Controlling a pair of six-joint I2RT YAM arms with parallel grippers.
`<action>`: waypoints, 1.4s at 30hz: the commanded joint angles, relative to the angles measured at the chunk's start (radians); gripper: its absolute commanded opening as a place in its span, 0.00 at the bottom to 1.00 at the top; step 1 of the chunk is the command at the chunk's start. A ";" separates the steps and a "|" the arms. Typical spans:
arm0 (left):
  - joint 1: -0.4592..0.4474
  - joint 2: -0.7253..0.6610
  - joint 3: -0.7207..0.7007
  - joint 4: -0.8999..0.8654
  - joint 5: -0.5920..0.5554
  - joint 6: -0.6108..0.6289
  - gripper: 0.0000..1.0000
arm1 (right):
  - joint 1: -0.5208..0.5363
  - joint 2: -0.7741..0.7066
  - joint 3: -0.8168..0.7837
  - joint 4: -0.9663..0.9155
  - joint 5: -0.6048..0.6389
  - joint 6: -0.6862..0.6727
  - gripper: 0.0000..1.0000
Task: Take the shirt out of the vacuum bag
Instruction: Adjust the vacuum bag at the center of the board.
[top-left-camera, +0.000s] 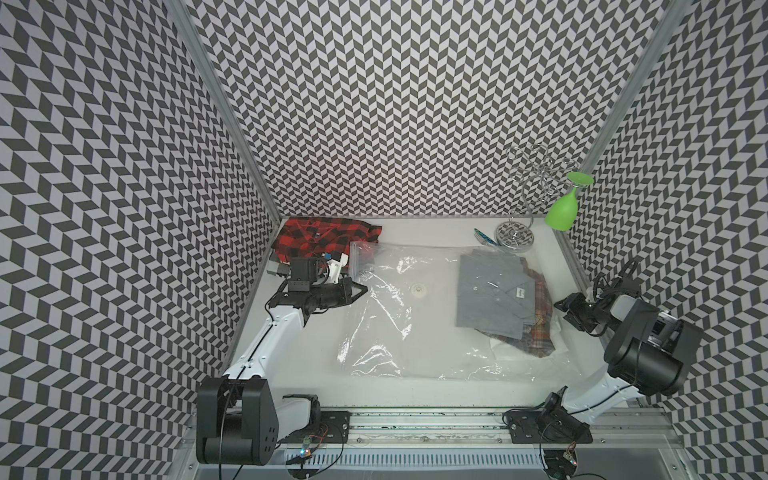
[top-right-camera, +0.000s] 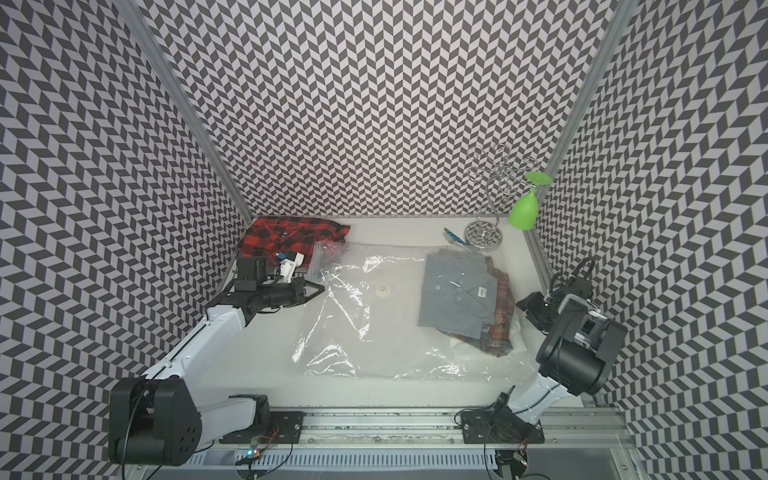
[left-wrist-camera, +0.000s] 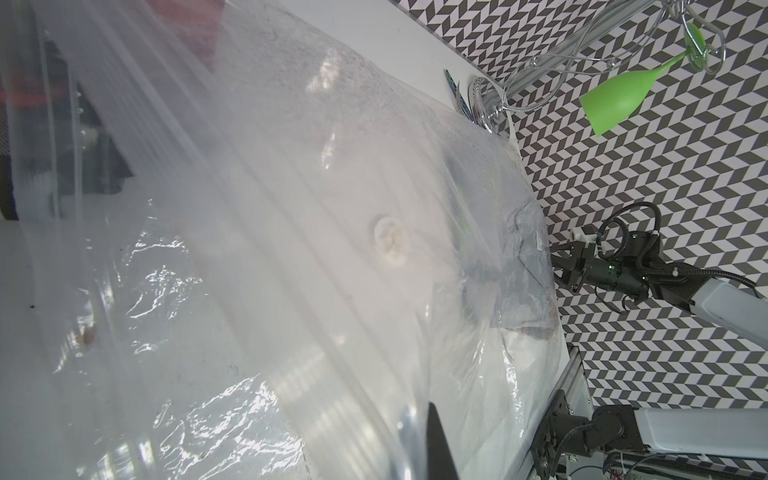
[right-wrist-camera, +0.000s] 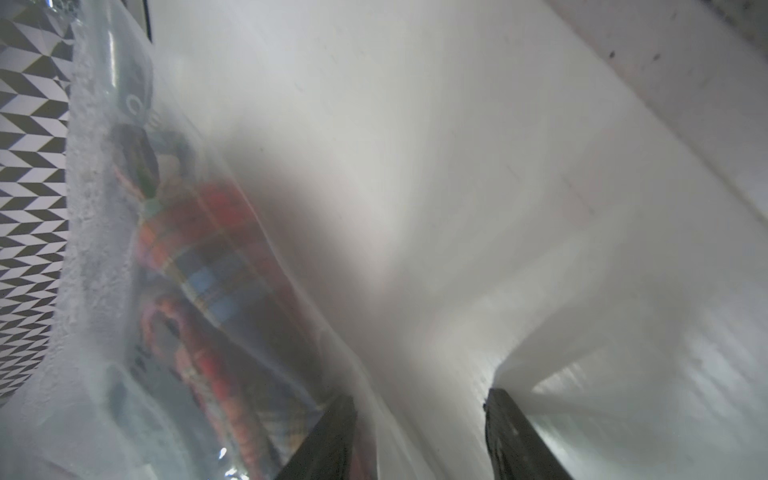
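The grey shirt (top-left-camera: 494, 294) is a long way from the bag's opening, so next my right gripper raises the bag's closed end (top-left-camera: 564, 342) to make the grey shirt slide toward my left gripper.
The clear vacuum bag (top-left-camera: 390, 332) lies across the table in both top views, its round white valve (top-left-camera: 417, 289) facing up. Inside its right end a folded grey shirt (top-left-camera: 492, 293) rests on a plaid shirt (top-left-camera: 540, 328). My left gripper (top-left-camera: 362, 290) is shut on the bag's left edge, and the film (left-wrist-camera: 249, 249) rises from one dark fingertip (left-wrist-camera: 436, 440). At the bag's right end my right gripper (top-left-camera: 559, 305) stands open. Its fingers (right-wrist-camera: 332, 440) are apart against the plastic, with the plaid cloth (right-wrist-camera: 216, 257) seen through it.
A red and black plaid shirt (top-left-camera: 324, 237) lies outside the bag at the back left, behind my left wrist. At the back right stands a chrome rack (top-left-camera: 515, 237) with a green glass (top-left-camera: 563, 210) hanging from it. A small striped thing (top-left-camera: 482, 237) lies by its base.
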 joint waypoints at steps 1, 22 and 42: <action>-0.002 -0.012 -0.018 0.030 0.029 0.017 0.04 | -0.002 -0.014 -0.052 -0.041 -0.032 -0.005 0.53; -0.002 -0.009 -0.035 0.044 0.043 0.012 0.04 | -0.002 -0.097 -0.106 -0.014 -0.150 0.022 0.01; -0.048 0.030 -0.032 0.146 0.073 -0.085 0.57 | 0.045 -0.208 0.041 0.085 -0.378 0.221 0.00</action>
